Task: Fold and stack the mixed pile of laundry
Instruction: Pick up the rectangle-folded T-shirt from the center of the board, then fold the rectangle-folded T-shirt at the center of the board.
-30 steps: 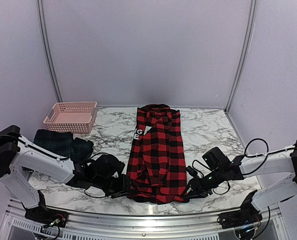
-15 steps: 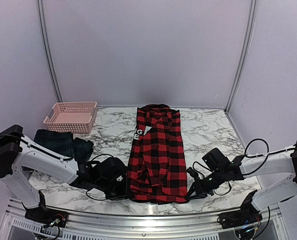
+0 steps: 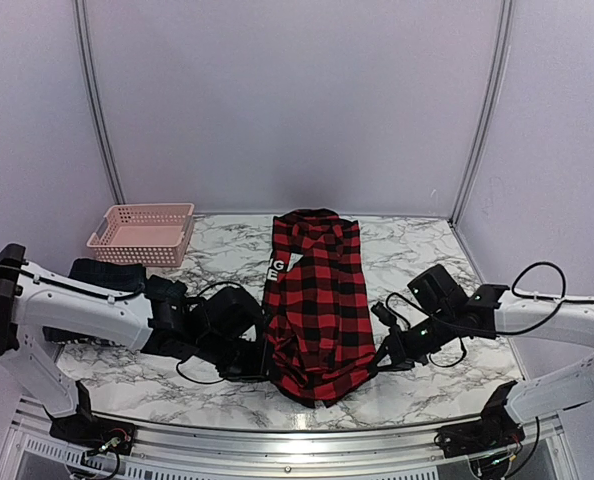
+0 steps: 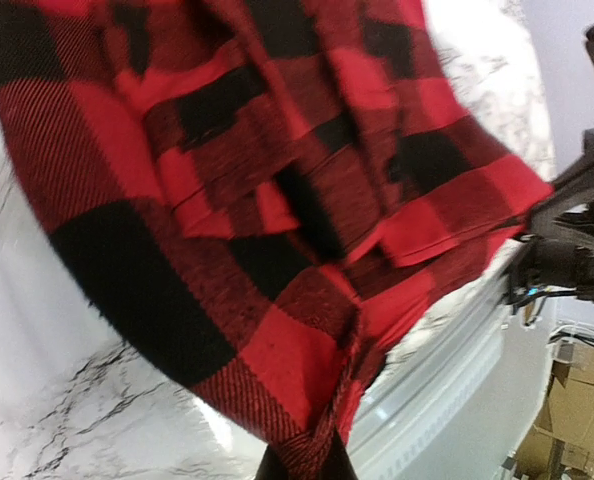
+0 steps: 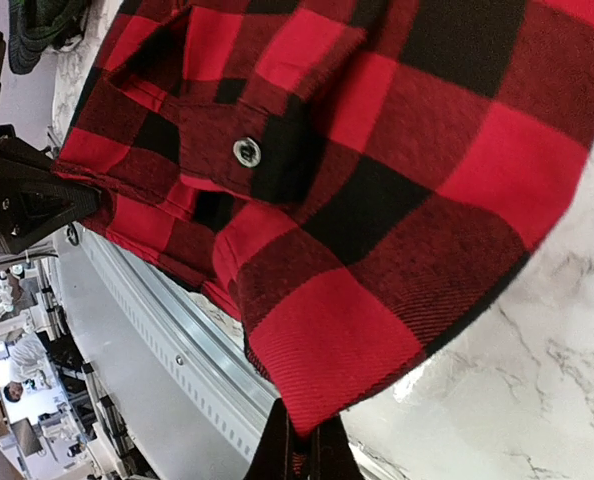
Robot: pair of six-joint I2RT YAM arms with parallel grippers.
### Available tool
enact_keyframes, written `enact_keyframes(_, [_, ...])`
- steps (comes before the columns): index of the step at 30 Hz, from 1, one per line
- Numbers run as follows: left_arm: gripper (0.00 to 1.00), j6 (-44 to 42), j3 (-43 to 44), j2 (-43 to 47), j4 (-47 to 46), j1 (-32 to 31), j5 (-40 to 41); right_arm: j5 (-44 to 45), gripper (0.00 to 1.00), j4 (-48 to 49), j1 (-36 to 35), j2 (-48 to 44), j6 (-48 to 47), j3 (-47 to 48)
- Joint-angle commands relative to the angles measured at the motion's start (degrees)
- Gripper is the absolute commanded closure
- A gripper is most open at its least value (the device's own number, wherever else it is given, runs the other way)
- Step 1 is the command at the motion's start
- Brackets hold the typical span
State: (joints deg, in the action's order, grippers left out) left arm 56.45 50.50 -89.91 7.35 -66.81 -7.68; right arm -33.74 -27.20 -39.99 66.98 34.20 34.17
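I keep moving the corner in my left gripper over the shirt until the hem lies around the middle of the shirt, because both hem corners (image 3: 280, 378) are held in my grippers and the hem is still at the end nearest me.
The red-and-black checked shirt (image 3: 317, 295) lies lengthwise in the middle of the table, collar at the far end, white lettering on its left side. My left gripper (image 3: 261, 362) is shut on the near left hem corner, and my right gripper (image 3: 381, 358) is shut on the near right one. Both corners are raised, and the hem (image 3: 323, 392) sags between them. In the left wrist view the cloth (image 4: 227, 200) bunches into my left gripper (image 4: 303, 468). In the right wrist view the shirt (image 5: 377, 180) runs into my right gripper (image 5: 303, 450). A dark green plaid garment (image 3: 105, 272) lies behind my left arm.
A pink lattice basket (image 3: 142, 233) stands at the far left of the marble table (image 3: 417, 250). The metal rail (image 3: 297, 435) runs along the near edge, just below the hanging hem. Grey walls close in the back and both sides.
Both grippers have shut on the shirt's near hem corners and lifted them up and away from the near edge. The flat hem now hangs in a curve.
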Motion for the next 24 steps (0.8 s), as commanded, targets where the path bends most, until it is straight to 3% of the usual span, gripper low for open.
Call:
enact_keyframes(1, [1.0,-5.5,5.8,-1.5,4.2,2.9,-2.1,2.5,1.0,-2.3,1.9,3.7,-3.9,7.5])
enact_keyframes(11, [1.0,-11.4,15.2,-6.0,4.2,17.1,-9.8,1.6,1.0,-4.4,12.0,16.0,-11.1,24.2])
enact_keyframes(24, [1.0,-16.5,37.8,-24.7,4.9,30.2,-16.9,-0.4,1.0,-5.7,22.8,37.6,-16.2,47.6])
